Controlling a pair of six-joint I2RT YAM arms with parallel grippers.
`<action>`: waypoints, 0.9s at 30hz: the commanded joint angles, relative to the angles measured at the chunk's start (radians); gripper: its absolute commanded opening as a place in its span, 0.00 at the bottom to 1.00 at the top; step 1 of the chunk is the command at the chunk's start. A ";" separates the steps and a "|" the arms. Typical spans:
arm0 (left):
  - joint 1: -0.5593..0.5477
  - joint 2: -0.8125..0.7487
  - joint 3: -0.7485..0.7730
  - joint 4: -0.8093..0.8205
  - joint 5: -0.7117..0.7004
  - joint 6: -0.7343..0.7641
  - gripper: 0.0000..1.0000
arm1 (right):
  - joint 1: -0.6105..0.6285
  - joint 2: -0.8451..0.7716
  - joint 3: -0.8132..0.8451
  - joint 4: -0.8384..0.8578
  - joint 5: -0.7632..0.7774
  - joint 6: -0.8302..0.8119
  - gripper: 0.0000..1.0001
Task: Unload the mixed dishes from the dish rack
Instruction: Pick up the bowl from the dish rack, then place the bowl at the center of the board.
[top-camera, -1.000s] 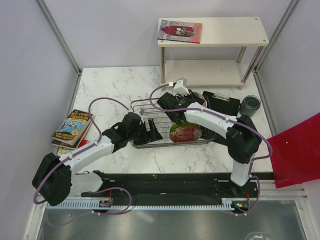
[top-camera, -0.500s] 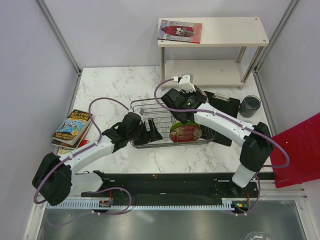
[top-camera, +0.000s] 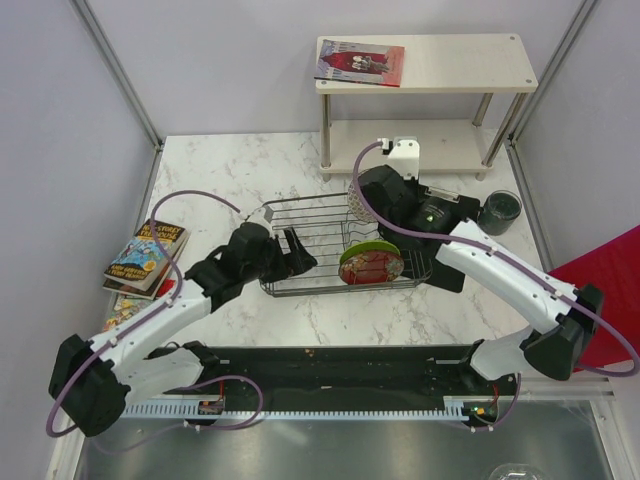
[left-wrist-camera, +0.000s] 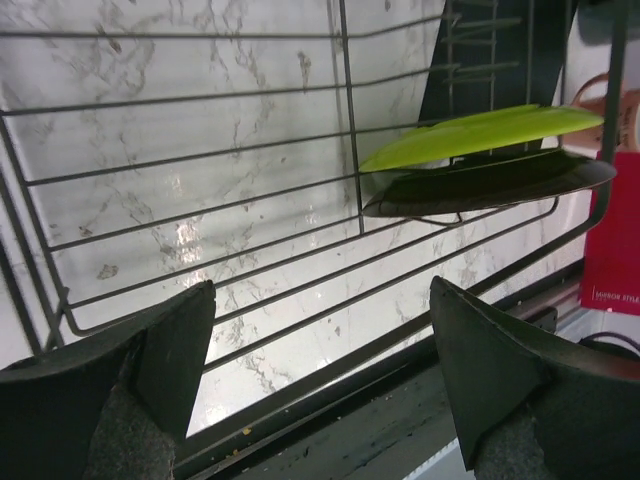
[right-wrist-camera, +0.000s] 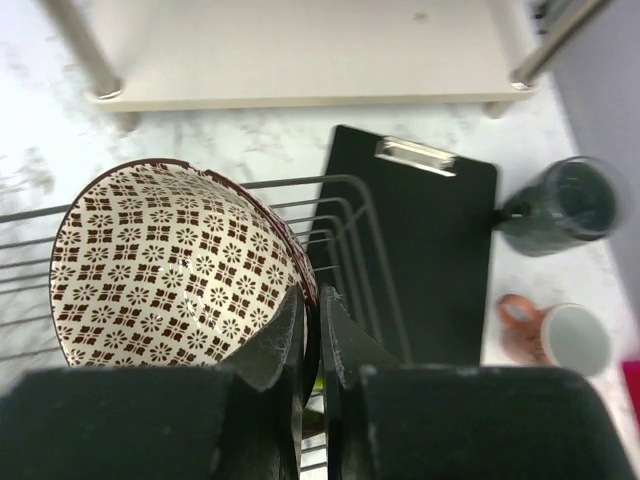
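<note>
Next, my left gripper takes the bowl's free rim (right-wrist-camera: 58, 278), because my right gripper is holding the patterned bowl and the open tabletop (top-camera: 225, 172) is on my left gripper's side.
The dish rack (top-camera: 310, 228) stands mid-table. A lime-green plate (top-camera: 366, 247) and a red patterned dish (top-camera: 372, 267) stand upright in its right end; both also show edge-on in the left wrist view, the plate (left-wrist-camera: 480, 135) above the dish (left-wrist-camera: 490, 182). My right gripper (top-camera: 399, 192) is shut on the rim of the grey-beige patterned bowl (right-wrist-camera: 170, 270), held above the rack's far right part. My left gripper (top-camera: 300, 254) is open and empty at the rack's front left, over its wires (left-wrist-camera: 200, 215). A dark cup (top-camera: 499, 210) and a pink cup (right-wrist-camera: 555, 335) stand on the table to the right.
A black clipboard (right-wrist-camera: 420, 250) lies right of the rack. A white two-tier shelf (top-camera: 430, 70) with a book (top-camera: 360, 62) stands behind. Stacked books (top-camera: 145, 255) lie at the left edge. A red folder (top-camera: 600, 300) is at the right.
My right gripper has risen out of the rack with the patterned bowl and moved back and right. My left arm has shifted slightly, staying open at the rack's front left.
</note>
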 joint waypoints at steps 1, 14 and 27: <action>0.008 -0.120 0.055 -0.054 -0.160 0.019 0.95 | -0.021 -0.076 -0.063 0.182 -0.229 0.048 0.00; 0.026 -0.387 0.066 -0.040 -0.238 0.141 0.99 | -0.025 -0.079 -0.197 0.382 -0.632 0.119 0.00; 0.025 -0.356 0.039 -0.018 -0.204 0.120 0.99 | -0.088 -0.254 -0.266 0.224 -0.550 0.180 0.00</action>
